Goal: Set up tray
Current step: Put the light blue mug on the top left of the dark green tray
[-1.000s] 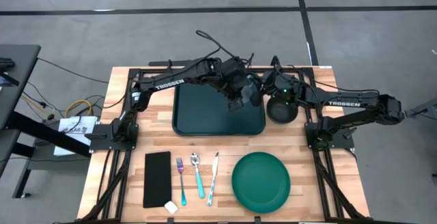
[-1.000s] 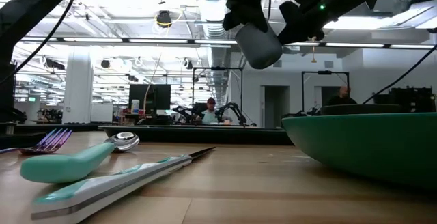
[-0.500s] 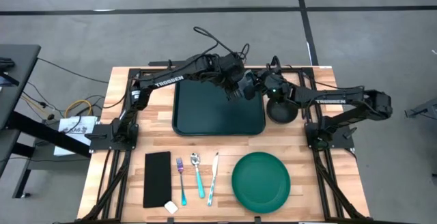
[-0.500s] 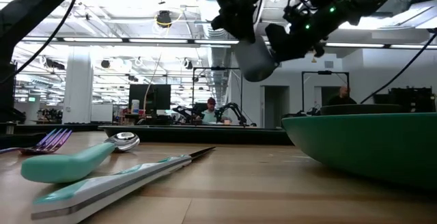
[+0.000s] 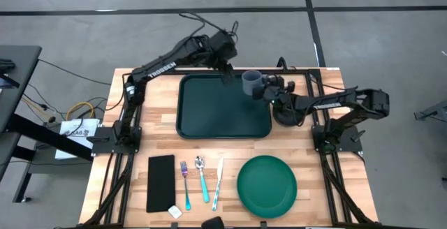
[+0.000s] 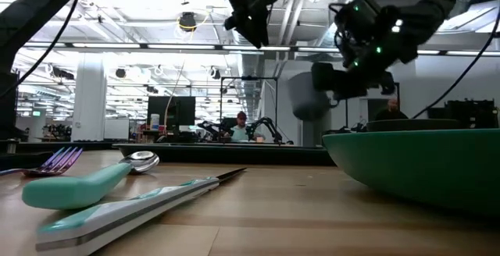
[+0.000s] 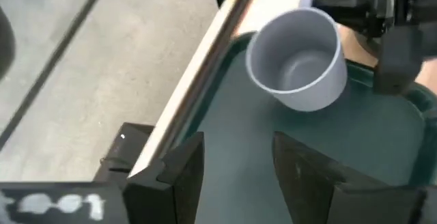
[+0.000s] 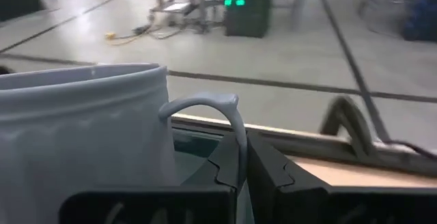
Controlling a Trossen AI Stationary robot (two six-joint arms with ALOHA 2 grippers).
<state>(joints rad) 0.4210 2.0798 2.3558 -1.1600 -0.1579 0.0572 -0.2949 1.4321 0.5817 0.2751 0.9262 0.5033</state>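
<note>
The robot's right gripper is holding the grey cup's handle [image 8: 213, 101] over the tray's far corner, so the left gripper needs to pinch the cup's rim [image 5: 244, 76] before the right gripper opens.
A grey cup [image 5: 251, 82] hangs over the far right corner of the dark green tray [image 5: 220, 114], with my right gripper [image 5: 268, 89] shut on its handle. The cup also shows in the left wrist view [image 7: 297, 60] and in the low view [image 6: 307, 96]. My left gripper [image 7: 239, 169] stands open with nothing between its fingers. It is above the tray's far edge [image 5: 227, 63], to the left of the cup and apart from it. My right gripper pinches the cup's loop handle [image 8: 231, 125] between its two fingers. The fingers come level from the table's right side. The cup is upright, its mouth up, lifted clear of the tray.
A dark bowl [image 5: 288, 112] sits right of the tray, under my right arm. Along the near edge lie a black napkin [image 5: 160, 182], a fork [image 5: 184, 180], a spoon [image 5: 202, 178], a knife [image 5: 218, 180] and a round green plate [image 5: 267, 185].
My left gripper has opened and let go of the cup, then drawn back up and toward the table's far left. The cup now hangs from my right gripper alone and sits lower than before.
</note>
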